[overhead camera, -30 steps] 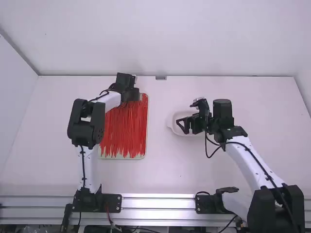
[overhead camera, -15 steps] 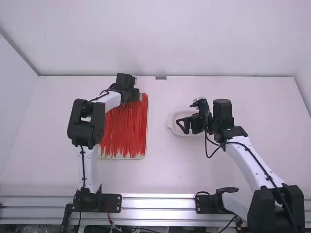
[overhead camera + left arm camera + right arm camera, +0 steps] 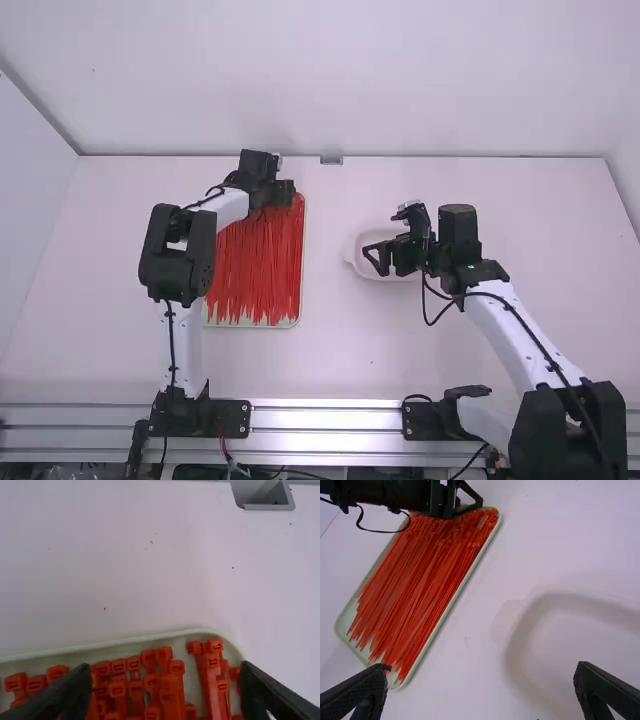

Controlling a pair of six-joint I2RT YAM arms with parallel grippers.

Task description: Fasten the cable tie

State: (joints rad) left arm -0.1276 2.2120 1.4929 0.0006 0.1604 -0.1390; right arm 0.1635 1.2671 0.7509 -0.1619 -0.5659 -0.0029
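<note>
The tails (image 3: 254, 288) lie straight and side by side, so the single red tie (image 3: 170, 686) will come free alone and hang straight when I lift its head.
Several red cable ties (image 3: 258, 262) lie packed side by side on a pale tray (image 3: 298, 318). Their square heads (image 3: 160, 672) crowd the tray's far end, with the rim (image 3: 125, 642) just beyond. My left gripper (image 3: 272, 198) is low over those heads at the tray's far right corner, open, its fingers (image 3: 65, 692) spread wide around several heads. My right gripper (image 3: 392, 255) hangs open above the white bin (image 3: 372, 258), nothing between its fingers (image 3: 602, 687). The right wrist view also has the cable ties (image 3: 427, 577) and the left gripper (image 3: 462, 500) at their far end.
The white bin (image 3: 570, 640) sits right of the tray, a strip of bare table between them. A small grey bracket (image 3: 262, 494) sits at the table's back edge by the wall (image 3: 330, 70).
The left gripper has stayed in place at the tray's far end and opened wider. The right arm has stayed put.
</note>
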